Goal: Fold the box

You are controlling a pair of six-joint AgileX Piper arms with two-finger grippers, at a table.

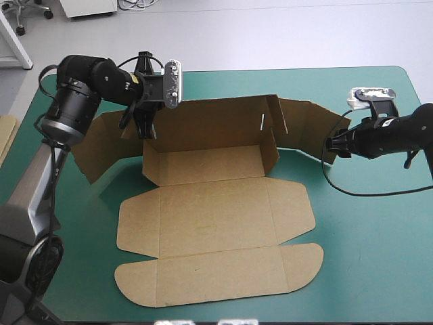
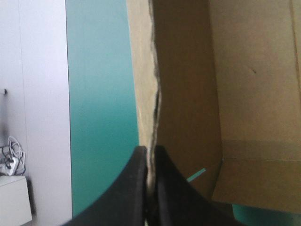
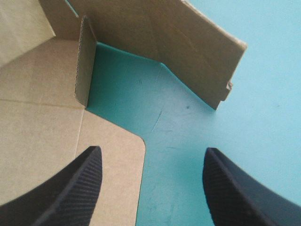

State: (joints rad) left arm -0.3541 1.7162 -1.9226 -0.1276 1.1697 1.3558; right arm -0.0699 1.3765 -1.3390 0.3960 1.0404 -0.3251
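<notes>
The side flap [image 1: 316, 128] by my right gripper kinks along its lower edge [image 1: 302, 150], so I expect the flap's end to hinge inward across the box when I push it.
The brown box [image 1: 210, 203] lies in the middle of the teal-green cover with its lid panel flat toward the near edge. Its back wall stands raised, and side flaps angle out on both sides. My left gripper [image 1: 143, 128] is shut on the box at the left end of the back wall's top edge. In the left wrist view the black fingers [image 2: 151, 155] pinch the board's edge, with the box floor [image 2: 244, 94] beside them. My right gripper [image 1: 331, 145] is open just off the right side flap's tip. Ahead of it [image 3: 153, 160] stands that flap [image 3: 188, 47].
An edge of more brown board [image 1: 5, 132] shows at the table's left edge. Bare teal-green cover [image 1: 379, 257] stretches to the right of the box and along the near right corner.
</notes>
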